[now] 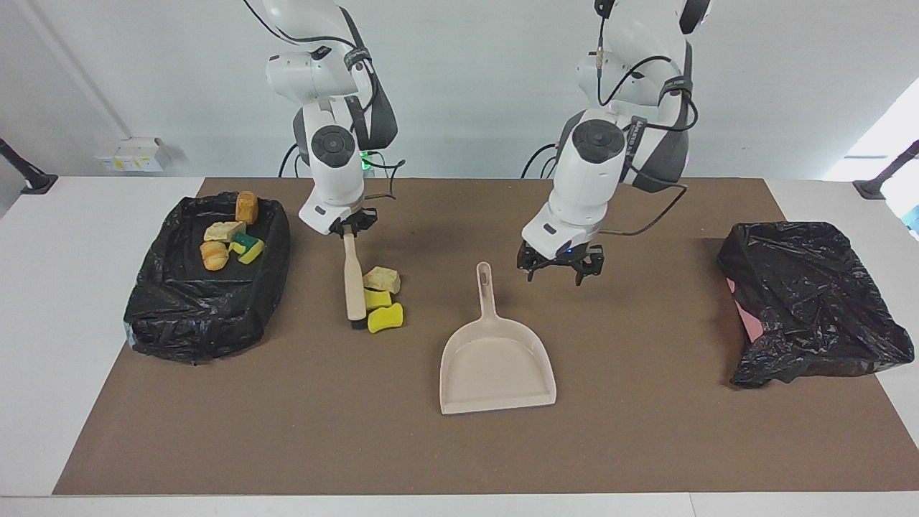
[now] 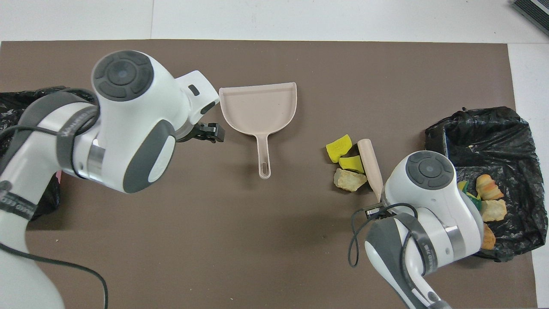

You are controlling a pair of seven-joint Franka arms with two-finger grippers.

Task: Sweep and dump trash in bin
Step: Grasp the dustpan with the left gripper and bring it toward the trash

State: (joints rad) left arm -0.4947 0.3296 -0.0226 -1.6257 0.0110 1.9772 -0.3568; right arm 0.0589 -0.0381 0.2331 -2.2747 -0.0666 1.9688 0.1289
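Observation:
The dustpan's wide edge (image 2: 258, 87) points past the trash pieces. My left gripper should grab the dustpan's handle (image 2: 263, 159) and turn that edge toward the pieces before my right gripper sweeps.
My right gripper (image 1: 350, 228) is shut on the top end of a wooden-handled brush (image 1: 353, 280), whose bristle end rests on the brown mat. In the overhead view the brush (image 2: 369, 165) shows, but the arm hides the gripper. Three trash pieces lie against the brush on its dustpan side: a beige chunk (image 1: 381, 278) and two yellow sponges (image 1: 385, 317) (image 2: 339, 148). The beige dustpan (image 1: 495, 352) (image 2: 257, 107) lies flat mid-mat, handle toward the robots. My left gripper (image 1: 560, 264) (image 2: 208, 132) hangs open and empty just beside the dustpan handle's tip, above the mat.
A black bag-lined bin (image 1: 208, 316) (image 2: 484, 128) at the right arm's end of the table holds several bread and sponge pieces (image 1: 230, 240). A second black bag-lined bin (image 1: 811, 301) sits at the left arm's end, with pink showing at its edge.

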